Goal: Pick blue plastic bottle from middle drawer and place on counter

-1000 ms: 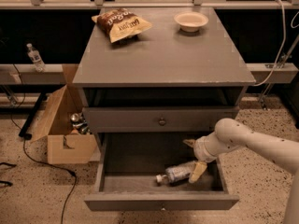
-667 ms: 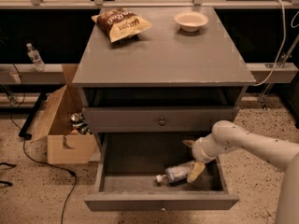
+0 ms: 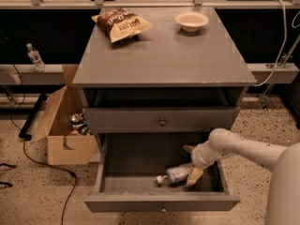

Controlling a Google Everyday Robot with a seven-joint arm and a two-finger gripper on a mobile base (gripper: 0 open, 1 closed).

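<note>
I expect the blue plastic bottle (image 3: 173,175) to stay level with its cap sticking out when I lift it, because the fingers are on both sides of the bottle's base end (image 3: 190,170).
The middle drawer (image 3: 161,202) is pulled open below the closed drawer front with the round knob (image 3: 162,122). The blue plastic bottle (image 3: 174,174) lies on its side on the dark floor of the drawer, cap pointing left. My gripper (image 3: 191,163) reaches down into the drawer from the right, with its tan fingers (image 3: 194,176) at the bottle's right end. The fingers stand apart, one by the bottle's base and one farther back. The counter (image 3: 164,50) is the grey top of the cabinet above.
A chip bag (image 3: 122,24) and a white bowl (image 3: 191,20) sit at the back of the counter. An open cardboard box (image 3: 65,125) with cans stands on the floor at the left. A slim clear bottle (image 3: 34,56) stands on a ledge far left. Cables lie on the floor.
My arm has shifted slightly left and lower into the drawer, bringing the fingers closer to the bottle's right end. The bottle has not moved.
</note>
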